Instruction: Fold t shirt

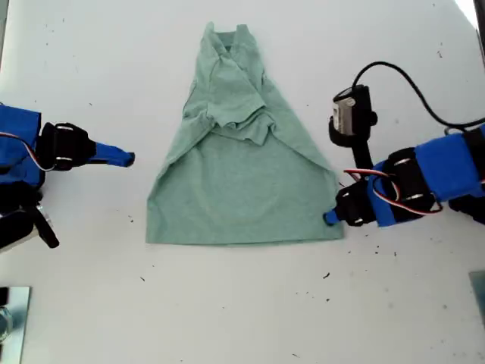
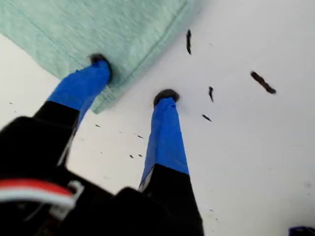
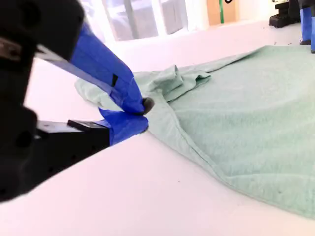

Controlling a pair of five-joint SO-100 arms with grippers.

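Note:
The pale green t shirt (image 1: 241, 189) will gather into a crooked, wrinkled bundle when the robot folds it, because the sleeves lie loosely bunched (image 1: 241, 114) over the chest.
The pale green t shirt (image 1: 242, 189) lies flat on the white table, neck toward the exterior view's top, both sleeves folded inward over the chest. My first gripper (image 1: 331, 218) is at the hem corner on the exterior view's right. In the first wrist view it (image 2: 133, 78) is open, one fingertip (image 2: 101, 61) resting on the t shirt (image 2: 98, 24) and the other on bare table. My second gripper (image 1: 125, 158) sits at the exterior view's left, apart from the cloth. Its blue fingertips (image 3: 142, 110) are shut together with nothing between them, the t shirt (image 3: 246, 123) beyond.
The white table (image 1: 242, 311) carries small dark specks (image 2: 261, 81) near the hem corner. A black cable (image 1: 409, 87) loops above the first arm. A metal piece (image 1: 11, 315) sits at the exterior view's lower left corner.

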